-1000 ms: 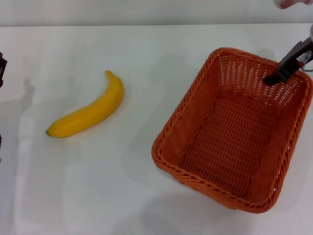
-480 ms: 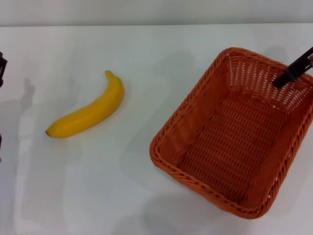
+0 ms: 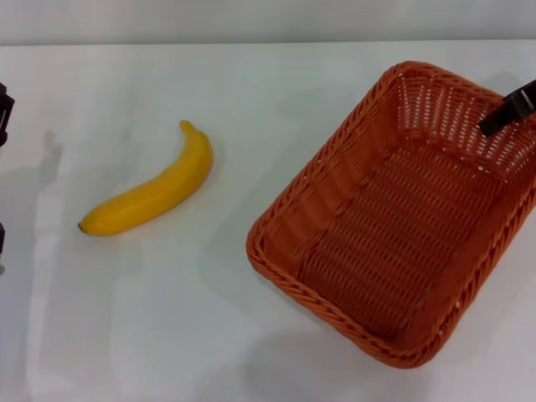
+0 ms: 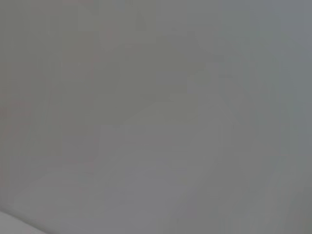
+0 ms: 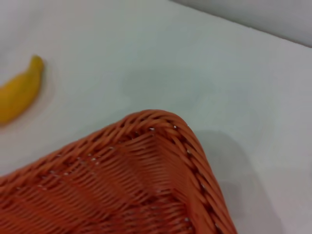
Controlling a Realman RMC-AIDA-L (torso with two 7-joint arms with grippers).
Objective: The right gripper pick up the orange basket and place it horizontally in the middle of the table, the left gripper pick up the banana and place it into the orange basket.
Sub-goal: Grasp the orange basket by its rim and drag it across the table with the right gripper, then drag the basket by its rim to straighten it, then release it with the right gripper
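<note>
The orange basket is at a slant across the table, so next my right gripper turns the basket's near end (image 3: 333,306) toward the table's far edge (image 3: 276,43) before it puts the basket down.
The orange basket (image 3: 311,177) takes up the right side of the head view, askew to the table's edges, its open top toward me. A dark finger of my right gripper (image 3: 504,115) reaches over the basket's far right wall from the picture's edge, shut on that wall. The right wrist view looks down on a corner of the basket's braided rim (image 5: 156,119), with the banana's end (image 5: 18,91) beyond it. The yellow banana (image 3: 151,194) lies on the white table (image 3: 167,327), left of the middle. My left gripper (image 3: 3,113) barely shows at the left edge, well apart from the banana.
The table's far edge meets a grey wall at the top of the head view. Bare white tabletop (image 5: 146,53) lies between the banana and the basket. The left wrist view holds only a plain grey surface.
The right gripper's finger has shifted to the right, and the basket has gone with it, swinging round a little and looming larger in the head view. The banana has stayed put.
</note>
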